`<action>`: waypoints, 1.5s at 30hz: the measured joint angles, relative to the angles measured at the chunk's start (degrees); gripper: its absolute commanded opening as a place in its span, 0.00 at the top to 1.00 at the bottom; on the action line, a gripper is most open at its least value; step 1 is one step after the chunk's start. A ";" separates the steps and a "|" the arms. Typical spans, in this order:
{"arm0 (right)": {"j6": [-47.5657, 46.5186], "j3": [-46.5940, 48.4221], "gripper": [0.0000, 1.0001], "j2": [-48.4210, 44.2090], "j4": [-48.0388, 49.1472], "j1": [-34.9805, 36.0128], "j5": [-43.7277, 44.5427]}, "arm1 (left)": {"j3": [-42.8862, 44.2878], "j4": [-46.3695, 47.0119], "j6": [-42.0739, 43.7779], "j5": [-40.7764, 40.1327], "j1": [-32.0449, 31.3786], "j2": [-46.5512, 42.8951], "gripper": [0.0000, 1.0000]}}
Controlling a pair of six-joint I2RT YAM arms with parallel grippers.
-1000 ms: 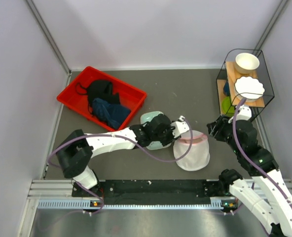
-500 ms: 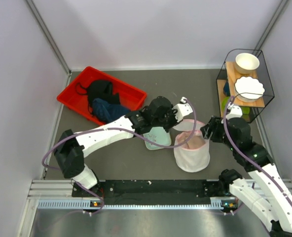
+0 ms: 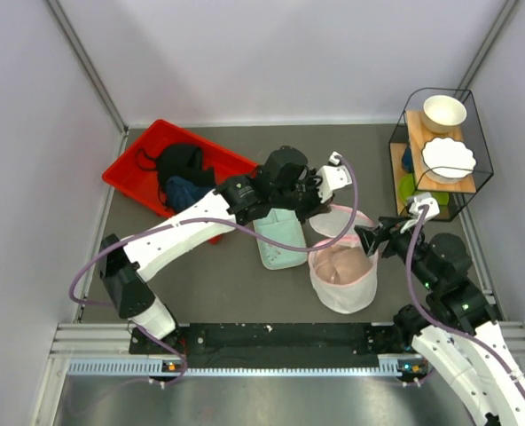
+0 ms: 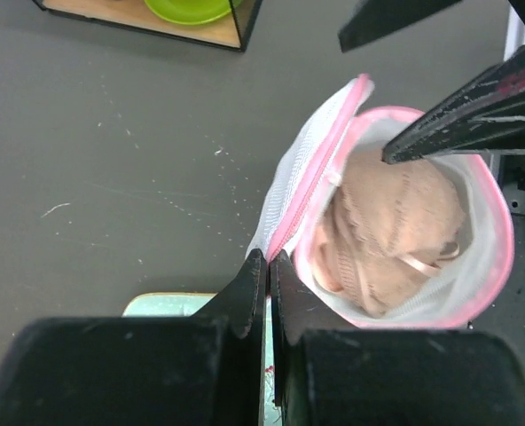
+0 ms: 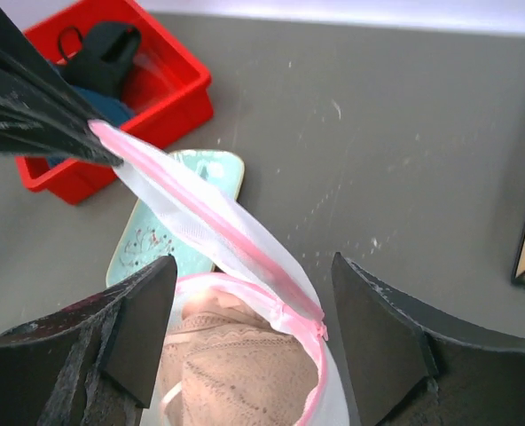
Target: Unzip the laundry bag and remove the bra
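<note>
My right gripper should take hold of the lid flap before my left gripper lifts the bra (image 3: 344,264) out, because my left gripper is holding up the lid flap's zipper edge (image 3: 341,218).
The laundry bag (image 3: 344,288) stands right of centre, unzipped, its pink-trimmed lid flap (image 3: 336,218) lifted up and back. My left gripper (image 3: 318,208) is shut on the flap's zipper edge (image 4: 309,191). The pale pink bra (image 3: 339,266) lies bunched inside the open bag and shows in both wrist views (image 4: 395,226) (image 5: 236,373). My right gripper (image 3: 370,238) is open and empty just above the bag's right rim, its fingers (image 5: 143,324) spread over the opening and touching nothing I can see.
A mint tray (image 3: 280,247) lies left of the bag, partly under my left arm. A red bin (image 3: 121,180) with a black garment and a blue cloth sits at the back left. A wire rack (image 3: 462,191) with white bowls stands at the right.
My left gripper has risen and pulled back with the flap, opening the bag and baring the bra. My right gripper has moved left over the bag's opening.
</note>
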 measured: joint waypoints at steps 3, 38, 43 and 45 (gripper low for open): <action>-3.13 0.37 0.30 0.26 2.01 0.00 -1.33 | 0.02 -0.87 0.42 1.42 0.00 0.04 1.00; 12.81 -0.55 1.00 3.67 2.12 0.00 13.33 | -9.42 4.20 -16.81 -0.83 0.37 -9.66 0.51; 13.14 -0.52 1.00 3.93 1.16 0.00 15.28 | -20.61 12.61 -25.14 -5.11 -3.21 -10.82 0.51; 13.14 -0.39 1.00 5.11 0.85 0.00 15.32 | -22.88 14.32 -28.37 -6.16 -4.94 -9.16 0.50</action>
